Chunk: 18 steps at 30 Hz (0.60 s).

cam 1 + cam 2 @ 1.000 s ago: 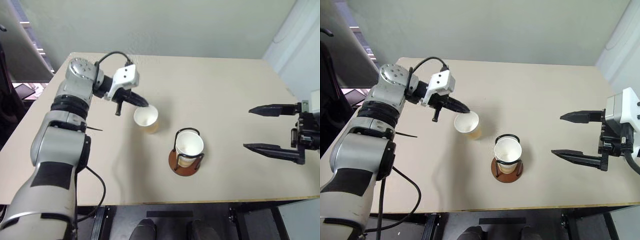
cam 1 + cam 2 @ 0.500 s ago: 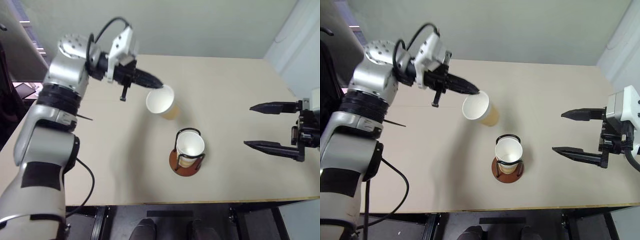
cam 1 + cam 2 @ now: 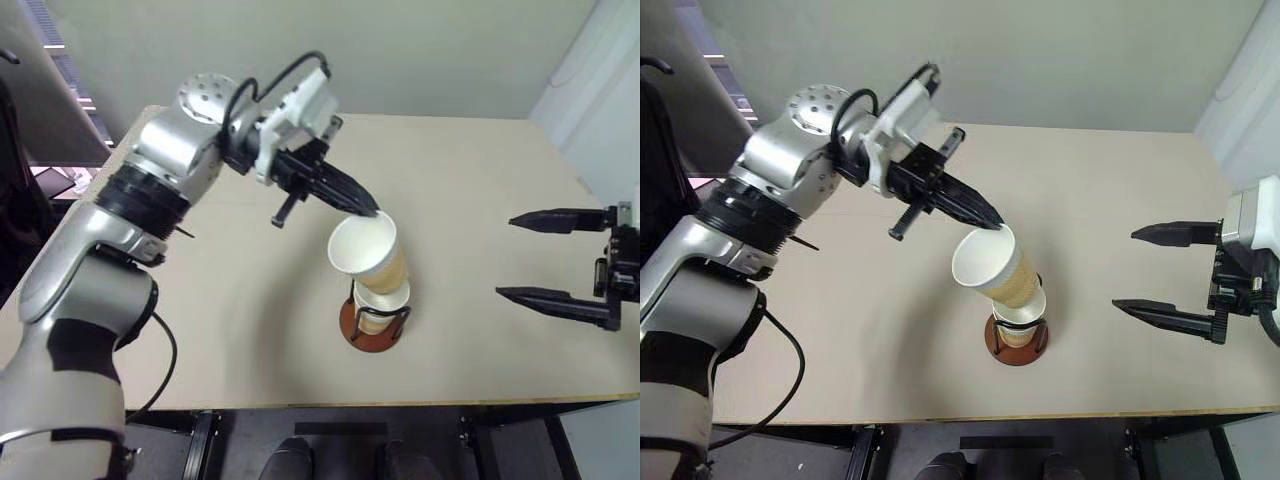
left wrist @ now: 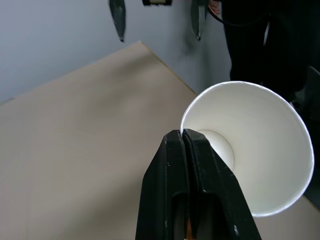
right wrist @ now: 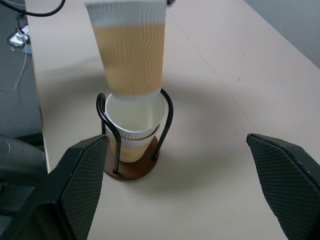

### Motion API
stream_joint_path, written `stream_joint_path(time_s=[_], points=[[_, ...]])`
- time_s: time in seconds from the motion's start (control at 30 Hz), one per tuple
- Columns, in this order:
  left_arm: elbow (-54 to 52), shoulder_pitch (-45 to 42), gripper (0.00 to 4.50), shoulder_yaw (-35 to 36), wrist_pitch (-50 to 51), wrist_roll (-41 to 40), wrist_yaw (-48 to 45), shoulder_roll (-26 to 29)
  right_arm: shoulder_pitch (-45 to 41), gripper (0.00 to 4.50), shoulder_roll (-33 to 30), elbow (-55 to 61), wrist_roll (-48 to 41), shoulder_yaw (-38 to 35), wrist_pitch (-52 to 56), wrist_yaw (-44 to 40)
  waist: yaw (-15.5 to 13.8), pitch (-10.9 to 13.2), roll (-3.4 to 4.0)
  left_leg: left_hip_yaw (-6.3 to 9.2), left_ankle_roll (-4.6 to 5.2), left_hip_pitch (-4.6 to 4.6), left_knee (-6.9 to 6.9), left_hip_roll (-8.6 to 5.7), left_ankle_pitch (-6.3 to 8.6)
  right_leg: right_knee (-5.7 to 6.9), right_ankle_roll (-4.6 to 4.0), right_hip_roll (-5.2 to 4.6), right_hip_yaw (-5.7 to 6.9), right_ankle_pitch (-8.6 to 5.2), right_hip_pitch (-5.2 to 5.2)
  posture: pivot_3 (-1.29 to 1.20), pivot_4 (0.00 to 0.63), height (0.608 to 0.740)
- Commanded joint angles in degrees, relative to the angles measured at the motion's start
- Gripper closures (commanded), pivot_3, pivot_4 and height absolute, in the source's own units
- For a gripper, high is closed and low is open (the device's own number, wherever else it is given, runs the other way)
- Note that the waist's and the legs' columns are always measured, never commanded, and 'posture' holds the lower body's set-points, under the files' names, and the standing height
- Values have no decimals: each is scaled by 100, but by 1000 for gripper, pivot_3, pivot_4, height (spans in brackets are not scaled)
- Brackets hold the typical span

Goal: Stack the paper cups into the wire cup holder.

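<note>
The held cup's bottom (image 5: 135,91) is just above the nested cups' opening (image 5: 134,114), so my left gripper should keep moving down until that bottom is inside, and then let go.
My left gripper (image 3: 370,212) is shut on the white rim of a tan paper cup (image 3: 375,262). It holds the cup tilted in the air, with the mouth facing me and the bottom just over the wire cup holder (image 3: 350,325). In the right wrist view the held cup (image 5: 131,55) hangs right above the holder's black loops (image 5: 167,107). Inside those loops sit what look like two nested cups (image 5: 135,125). My right gripper (image 3: 505,256) stands open to the right of the holder, well apart from it and with nothing in it.
The holder stands on a beige table (image 3: 470,170), a short way in from the front edge (image 3: 400,402). A pale wall rises behind the table's far edge. Dark equipment stands past the table's left side (image 3: 40,180).
My left arm has lifted the cup off the table and carried it right and toward me, from beside the holder to just above it. The right gripper has stayed still.
</note>
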<state>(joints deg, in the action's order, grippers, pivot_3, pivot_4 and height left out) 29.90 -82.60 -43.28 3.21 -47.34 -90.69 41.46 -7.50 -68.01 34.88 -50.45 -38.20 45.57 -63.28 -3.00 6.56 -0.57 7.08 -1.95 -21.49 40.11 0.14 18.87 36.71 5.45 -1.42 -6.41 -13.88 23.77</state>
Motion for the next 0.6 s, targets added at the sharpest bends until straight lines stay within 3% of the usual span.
stream_joint_path(time_s=[0.03, 0.53, 0.6], points=[[157, -211, 4458, -79, -247, 110, -181, -103, 80, 0, -28, 187, -102, -434, 106, 87, -1, 0, 0, 2, 0, 0, 0, 1, 0, 0, 0, -3, -5, 0, 0, 0, 150, 740], [203, -168, 4458, -616, -512, 391, -181, -100, 292, 0, 35, 372, -195, -571, 169, 235, -3, 0, 0, 5, 0, -3, -1, 0, 0, 0, 1, -1, -1, 0, 0, 0, 150, 740], [251, -149, 4084, -576, -503, 469, -181, -137, 221, 0, 2, 325, -187, -471, 113, 236, -3, 0, 0, 5, 0, -2, -1, -1, 0, 1, 1, 0, 0, 0, 0, 0, 150, 740]])
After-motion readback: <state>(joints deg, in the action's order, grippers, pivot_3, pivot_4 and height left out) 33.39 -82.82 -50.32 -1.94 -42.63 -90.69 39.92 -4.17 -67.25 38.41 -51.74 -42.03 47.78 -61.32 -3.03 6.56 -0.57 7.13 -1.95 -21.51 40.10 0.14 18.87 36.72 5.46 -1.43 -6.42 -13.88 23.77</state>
